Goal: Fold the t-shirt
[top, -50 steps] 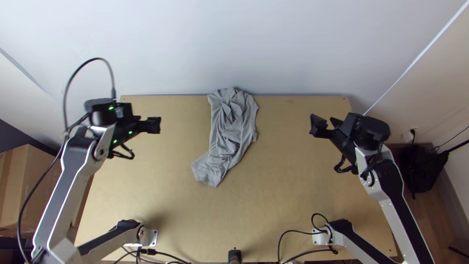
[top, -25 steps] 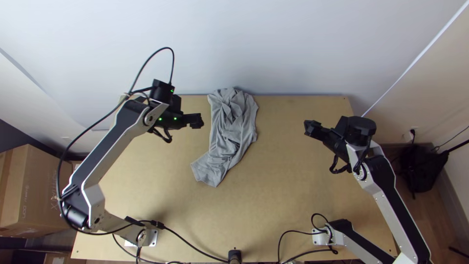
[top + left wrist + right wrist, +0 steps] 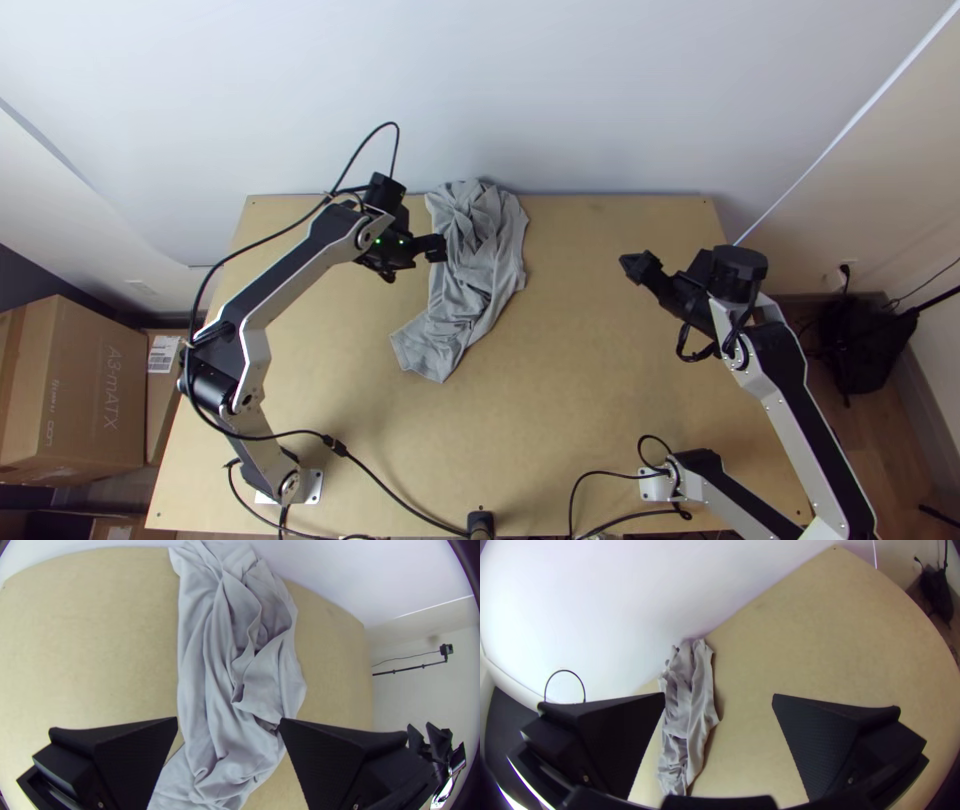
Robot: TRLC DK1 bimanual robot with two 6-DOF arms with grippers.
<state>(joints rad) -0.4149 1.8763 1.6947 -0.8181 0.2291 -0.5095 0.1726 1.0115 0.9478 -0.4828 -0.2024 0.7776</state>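
Observation:
I can see the grey t-shirt lying gathered in loose folds (image 3: 474,232), so its edge (image 3: 239,701) will pull out a flap when I pull, while the t-shirt's angled end stays where it is.
The left gripper (image 3: 436,248) is over the left side of the grey t-shirt (image 3: 478,262), which lies bunched lengthwise near the table's back edge, one end angled toward the front left. In the left wrist view my left gripper (image 3: 228,722) is open, its fingers wide apart with the rumpled t-shirt (image 3: 200,665) below and nothing between them. Off to the right of the cloth is the right gripper (image 3: 634,265). The right wrist view has my right gripper (image 3: 719,696) open and empty, the t-shirt (image 3: 700,705) farther off.
A white wall (image 3: 560,90) rises behind the wooden table (image 3: 580,400). Black cables (image 3: 400,500) run along the front edge. Cardboard boxes (image 3: 90,400) stand beyond the left side, and a black bag (image 3: 860,340) is on the floor at the right.
My left gripper has travelled right, from the table's left side to the cloth. The right gripper has shifted slightly left and turned. The t-shirt has stayed as it was.

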